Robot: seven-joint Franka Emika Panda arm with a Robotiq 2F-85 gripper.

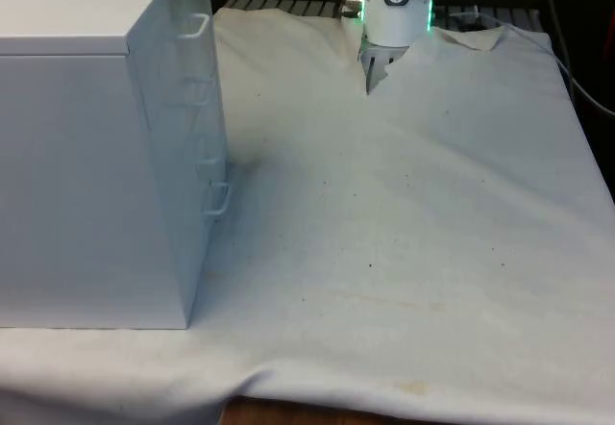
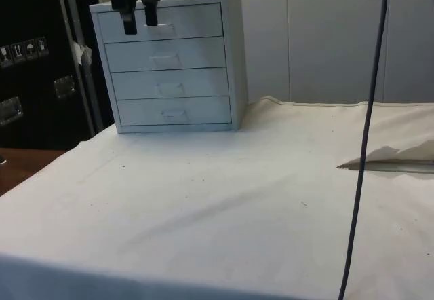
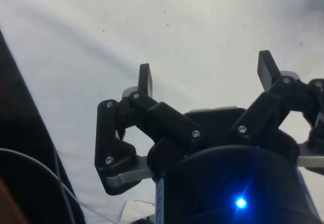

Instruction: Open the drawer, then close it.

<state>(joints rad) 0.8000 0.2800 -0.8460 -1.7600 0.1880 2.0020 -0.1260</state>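
Observation:
The top drawer (image 1: 189, 28) will slide straight out a long way and stay level when I pull, because the white chest reaches far back (image 1: 72, 4) behind its flush front.
A white chest of drawers (image 1: 86, 156) stands at the front view's left, its handles (image 1: 219, 199) facing the front view's right. The side view shows several drawers stacked in the chest (image 2: 169, 62), all shut flush. The top drawer (image 2: 163, 23) carries a small white handle (image 2: 165, 28). My black gripper (image 2: 139, 19) hangs high in the side view, its fingers pointing down, overlapping the top drawer's left end in the picture. In the wrist view the gripper (image 3: 206, 74) is open, holding nothing, with bare white cloth (image 3: 202, 21) under the fingertips (image 3: 145, 79).
The white cloth (image 1: 404, 233) covers the table, with a slit (image 1: 370, 79) at the robot's base (image 1: 394, 12). A black cable (image 2: 366, 144) hangs down at the side view's right over a raised cloth flap (image 2: 390, 156). Bare wood (image 1: 288, 415) shows at the near edge.

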